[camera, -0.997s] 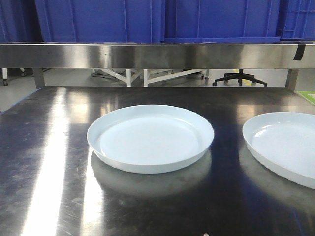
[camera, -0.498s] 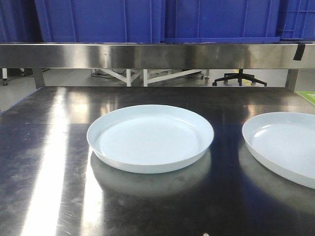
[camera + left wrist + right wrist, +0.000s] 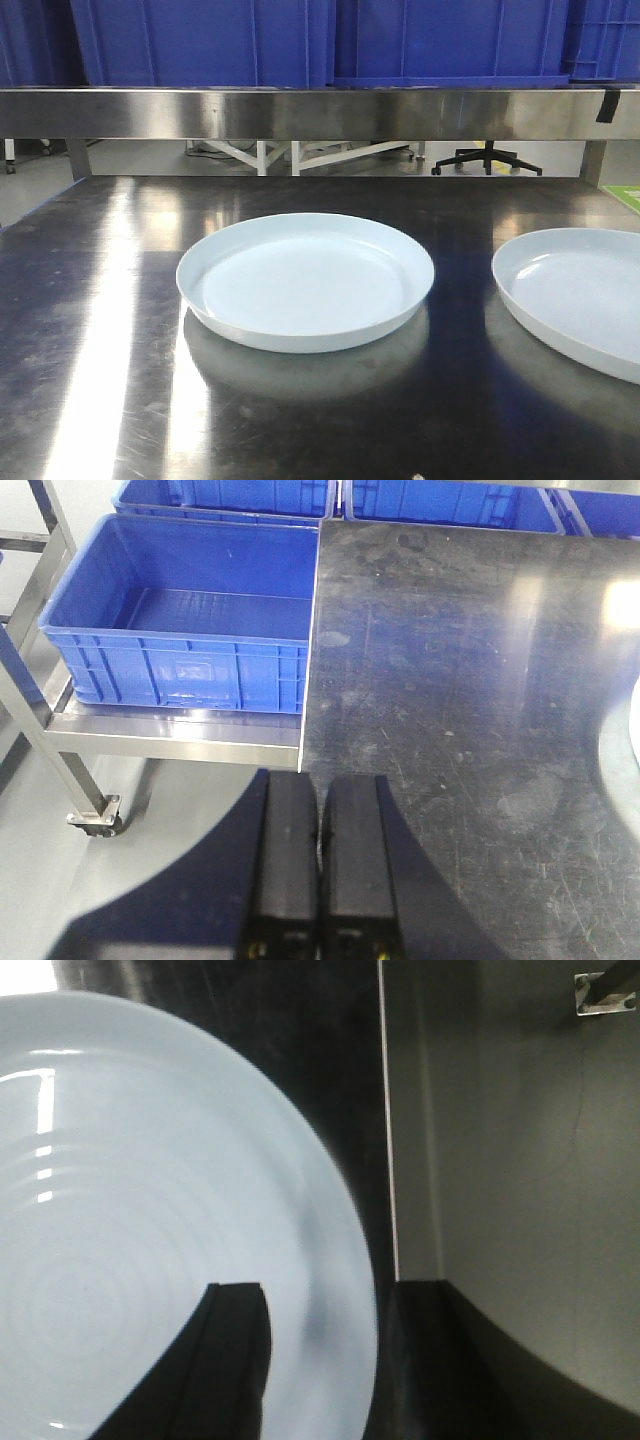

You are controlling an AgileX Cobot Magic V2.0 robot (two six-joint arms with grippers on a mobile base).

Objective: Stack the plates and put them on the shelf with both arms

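My right gripper will lower the plate at my right gripper into the middle plate, which is just as wide and shallow, so it will nest almost flush.
Two pale blue-white plates rest apart on the steel table: one plate in the middle, the other plate cut off by the right edge. Neither arm shows in the front view. In the right wrist view my right gripper is open and straddles the rim of a plate. One finger is over the plate's inside and the other is outside the rim, by the table edge. Whether it touches the plate I cannot tell. My left gripper is shut on nothing, over the table's left edge.
A steel shelf rail runs across the back with blue bins above it. An open blue crate sits on a low wheeled rack left of the table. Right of the table edge is grey floor.
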